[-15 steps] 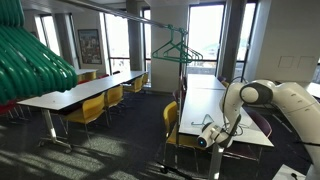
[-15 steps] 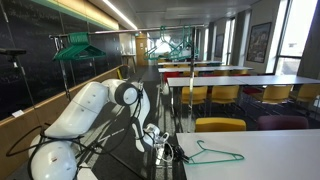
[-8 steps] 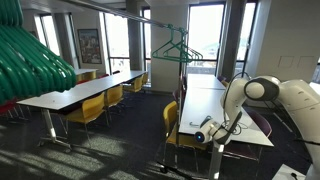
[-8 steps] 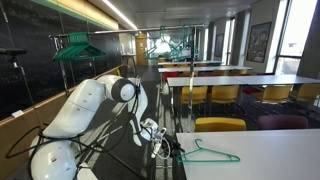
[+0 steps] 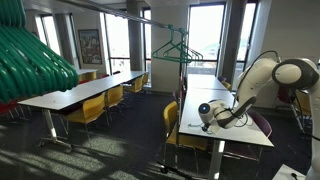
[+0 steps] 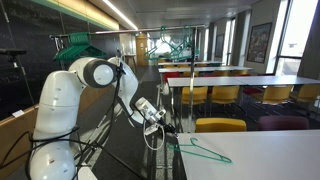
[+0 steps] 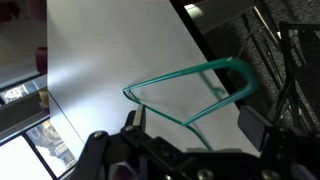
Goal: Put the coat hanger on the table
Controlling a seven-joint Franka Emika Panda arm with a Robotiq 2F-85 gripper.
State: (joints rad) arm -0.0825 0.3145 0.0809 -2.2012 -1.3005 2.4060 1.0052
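Note:
The teal coat hanger's end (image 7: 238, 76) sticks out past the white table's edge, so next I lower my gripper outside that edge (image 6: 171, 154) and push the hanger farther in.
The teal coat hanger (image 7: 180, 77) lies flat on the white table (image 7: 100, 60), near its edge. In an exterior view the hanger (image 6: 203, 151) rests at the table's (image 6: 270, 150) near end. My gripper (image 7: 192, 125) hovers just above it and is open, with dark fingers (image 7: 256, 126) spread to either side. The hanger's lower wire runs down between them, and nothing is gripped. Both exterior views show the gripper (image 5: 206, 116) (image 6: 158, 117) raised over the table end (image 5: 215, 105).
More teal hangers hang from a rack (image 5: 178, 48) beyond the table. A big bunch of thick green bars (image 5: 30, 60) fills the near corner. Yellow chairs (image 5: 90, 108) (image 6: 220, 125) line this table and a second white table (image 5: 80, 90).
The gripper has opened and let go of the hanger, which now lies on the table. The arm has lifted up and away from the table edge.

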